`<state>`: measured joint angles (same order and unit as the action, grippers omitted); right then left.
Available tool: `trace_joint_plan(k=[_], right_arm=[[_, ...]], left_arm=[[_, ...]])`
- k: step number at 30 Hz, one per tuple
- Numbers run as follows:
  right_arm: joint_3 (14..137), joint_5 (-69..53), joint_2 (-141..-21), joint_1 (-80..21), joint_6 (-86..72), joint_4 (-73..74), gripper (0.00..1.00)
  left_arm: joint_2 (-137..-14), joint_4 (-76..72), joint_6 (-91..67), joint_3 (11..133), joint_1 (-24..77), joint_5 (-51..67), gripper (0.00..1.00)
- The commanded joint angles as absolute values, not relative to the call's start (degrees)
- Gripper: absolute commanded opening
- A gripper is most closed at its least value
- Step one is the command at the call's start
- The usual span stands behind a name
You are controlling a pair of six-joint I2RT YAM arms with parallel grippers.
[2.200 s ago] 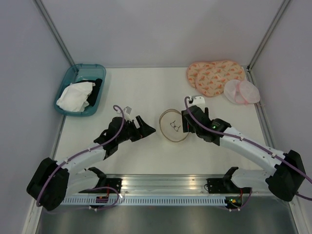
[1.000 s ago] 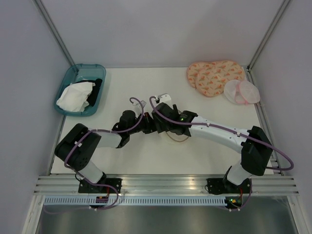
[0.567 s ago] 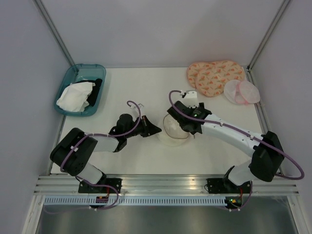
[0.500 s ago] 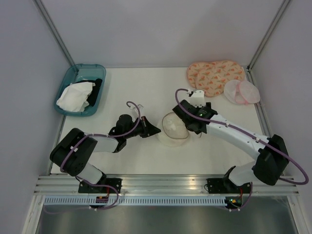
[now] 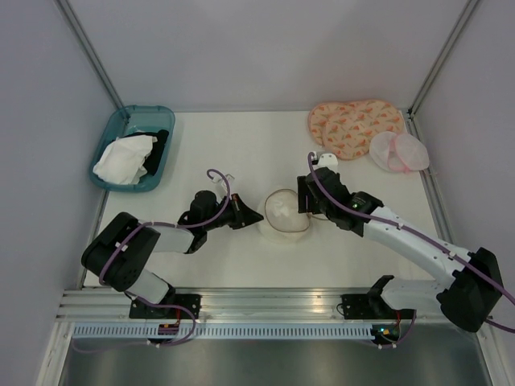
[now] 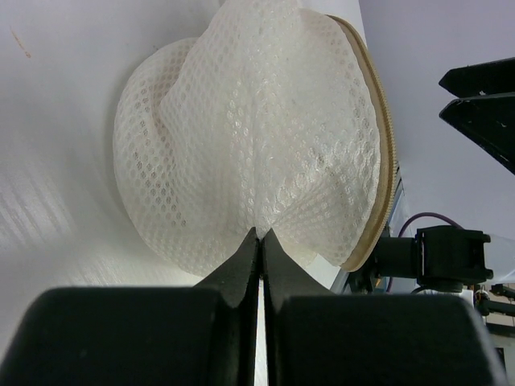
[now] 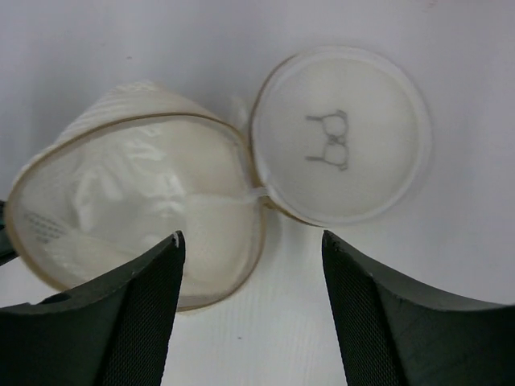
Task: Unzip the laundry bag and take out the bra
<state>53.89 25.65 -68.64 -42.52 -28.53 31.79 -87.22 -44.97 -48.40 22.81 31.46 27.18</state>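
Note:
The bra is lying limp and spread out inside the laundry bag's opening, so I expect it to pull out long with its end still inside when I lift.
The laundry bag is a cream mesh dome with a tan rim, lying on its side mid-table. My left gripper is shut on a fold of its mesh at the bag's left side. In the right wrist view the bag's mouth stands unzipped. Its round lid, with the black bra icon, is flipped out to the right. Pale white fabric, the bra, shows inside the mouth. My right gripper hangs open just right of the bag, with nothing between its fingers.
A teal bin at the back left holds a white cloth and a black cloth. A pink-orange patterned pad and a pale pink mesh pair lie at the back right. Grey walls close in both sides.
The right gripper has pulled back from over the bag's left side to its right, leaving the lid open. The bag now lies tipped, mouth facing right. The left gripper keeps its pinch.

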Motion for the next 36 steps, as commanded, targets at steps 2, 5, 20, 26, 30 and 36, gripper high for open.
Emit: trace_joint_plan(k=[2,5,20,26,30,36], right_arm=[[53.18,9.62,-72.94,-42.72,-24.52,18.48,0.70],[52.47,6.60,-76.19,-42.71,-24.96,14.61,0.66],[54.75,7.88,-89.81,-43.42,-26.54,9.22,0.58],[55.81,6.60,-96.67,-43.95,-27.42,4.24,0.58],[56.25,4.75,-98.35,-44.30,-28.12,1.67,0.57],[57.65,7.38,-98.70,-44.74,-27.78,2.11,0.28]], left_arm=[[-87.45,-48.25,-48.60,22.50,31.11,28.48,0.02],[-87.89,-49.04,-49.04,22.15,31.11,28.83,0.02],[-87.72,-50.62,-50.98,21.80,31.20,29.53,0.02],[-87.71,-51.15,-51.42,21.62,31.11,29.71,0.02],[-87.89,-51.59,-51.59,21.45,31.11,29.88,0.02],[-88.59,-52.56,-51.77,21.09,31.11,30.06,0.02]])
